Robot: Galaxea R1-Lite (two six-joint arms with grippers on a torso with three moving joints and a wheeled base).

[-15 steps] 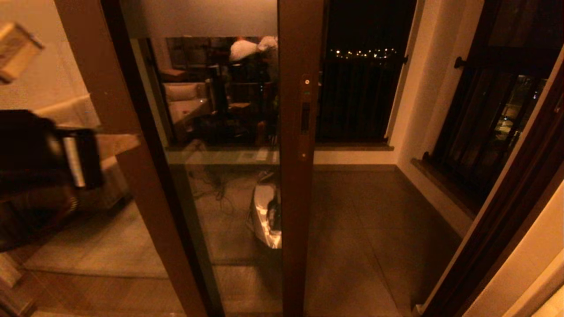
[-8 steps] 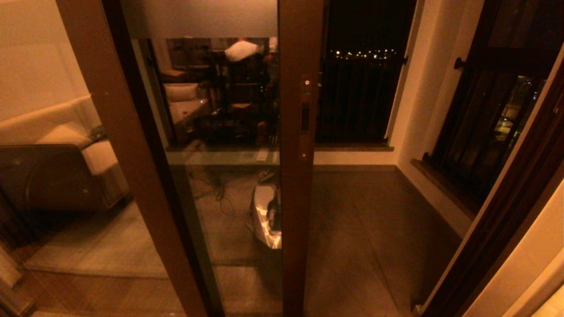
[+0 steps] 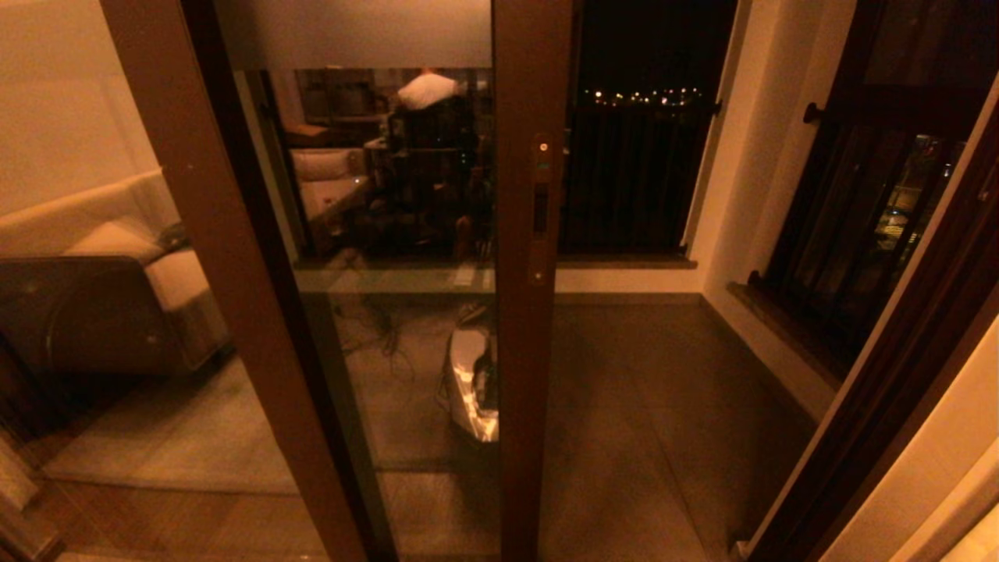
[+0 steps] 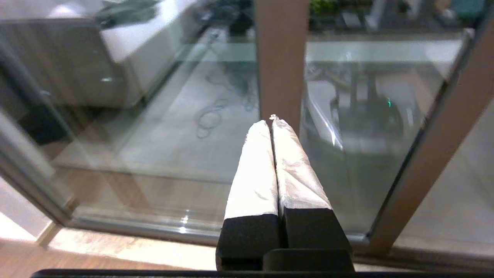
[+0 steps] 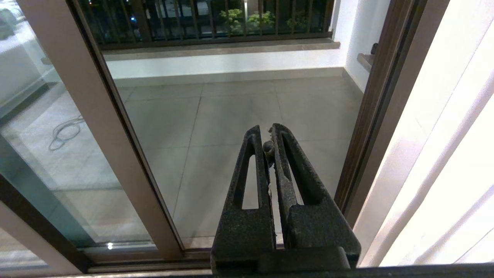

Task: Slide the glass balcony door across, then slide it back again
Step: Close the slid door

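Observation:
I can see that the door's brown stile point(image 3: 538, 309) borders the open gap before my right gripper, and that my left gripper faces glass. So next I reach into that gap point(image 3: 613, 187) with my right gripper.
The glass balcony door point(image 3: 390, 351) stands part-way across, its frosted top band point(image 3: 351, 31) at the upper edge. Its brown stile point(image 3: 531, 351) carries the narrow dark handle slot point(image 3: 540, 211); the doorway to the right of the stile is open onto the balcony floor point(image 3: 663, 406). Neither gripper shows in the head view. In the left wrist view my left gripper point(image 4: 272, 120), with white-wrapped fingers, is shut and empty, low before the glass point(image 4: 162, 127), short of a brown stile point(image 4: 279, 58). My right gripper point(image 5: 266, 131) is shut and empty, facing the open gap beside the door's stile point(image 5: 88, 116).
A plain brown-framed panel's stile point(image 3: 218, 273) slants down the left. A dark barred window point(image 3: 866, 203) lines the balcony's right wall, and the dark door jamb point(image 5: 370, 116) bounds the opening. A sofa point(image 3: 117, 234) and cables point(image 3: 382, 336) are mirrored in the glass.
My left arm, raised at the left of the head view a second ago, has dropped out of that view. The door has not moved.

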